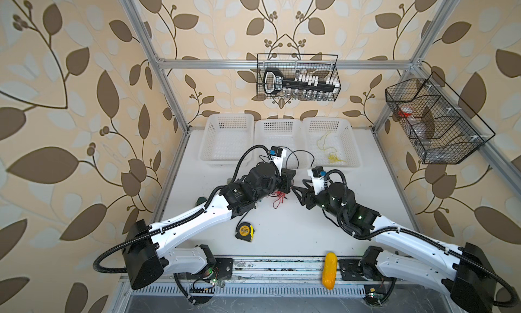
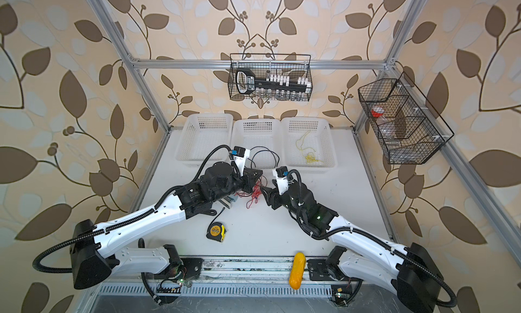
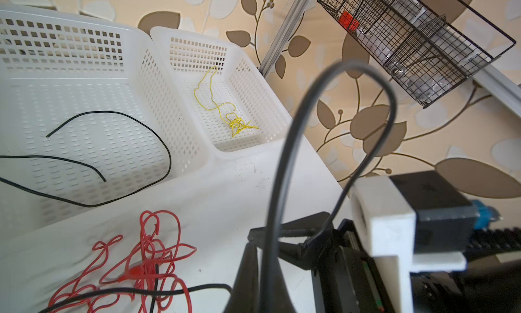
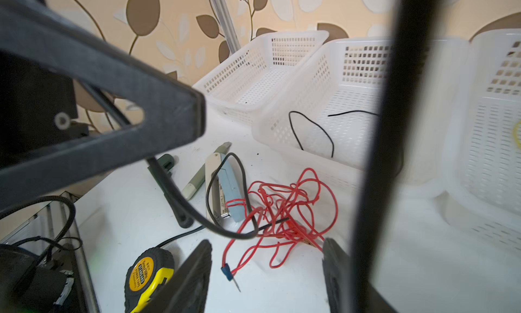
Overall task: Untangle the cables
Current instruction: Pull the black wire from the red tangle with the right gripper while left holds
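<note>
The black cable goes through the red tangle, so my left gripper should hold the red cables while my right gripper grabs the black cable and pulls it.
A tangle of red cables lies mid-table between both grippers. My left gripper is shut on a black cable that arcs up from its fingers and back down towards the right gripper. More black cable loops over the middle basket, and one strand crosses the red tangle. My right gripper stands open just short of the red tangle, holding nothing. A yellow cable lies in the right basket.
Three white baskets line the table's back. A yellow tape measure sits near the front; a light-blue stapler and a pen-like tool lie under the left arm. A yellow object rests on the front rail.
</note>
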